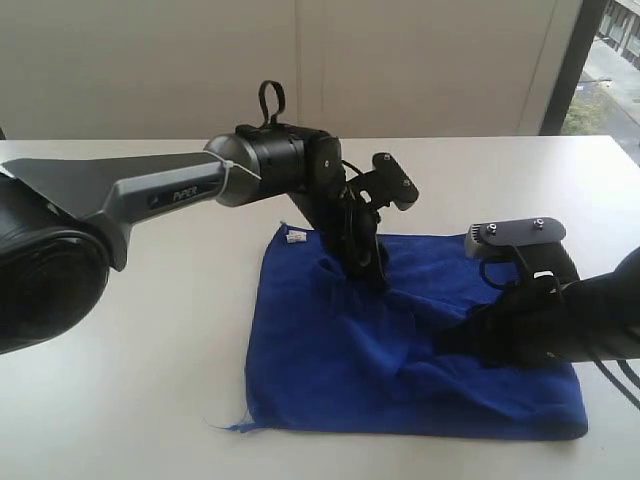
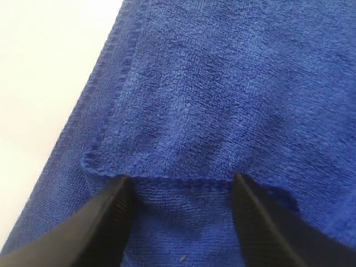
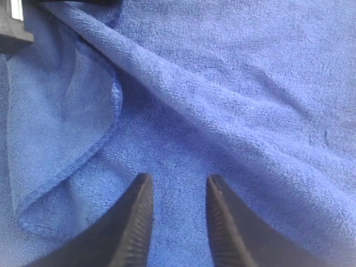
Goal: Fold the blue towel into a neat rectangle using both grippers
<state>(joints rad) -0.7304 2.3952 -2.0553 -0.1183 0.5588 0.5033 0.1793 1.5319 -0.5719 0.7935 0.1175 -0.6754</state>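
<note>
My left gripper's fingers straddle the top layer's hem (image 2: 183,179) but leave that layer's loose corner (image 2: 92,161) outside, so next I lift clear and pinch the towel by that corner.
The blue towel (image 1: 330,370) lies rumpled on the white table (image 1: 150,380), with its white tag (image 1: 295,237) at the far left corner. My left gripper (image 1: 372,272) points down onto the towel's far middle. In the left wrist view this gripper (image 2: 182,181) is open, and its fingertips (image 2: 123,186) straddle a hemmed edge of the top layer of the towel (image 2: 222,83). My right gripper (image 1: 448,345) lies low over the towel's right part. The right wrist view shows it (image 3: 179,179) open with a narrower gap over flat towel (image 3: 250,83), beside a folded-over flap (image 3: 61,128).
The towel lies around the middle of the table. A pale wall stands behind the table and a window (image 1: 610,60) is at the back right. The left arm (image 1: 150,190) stretches across the table's left half. A corner of the left gripper's body (image 3: 14,25) shows in the right wrist view.
</note>
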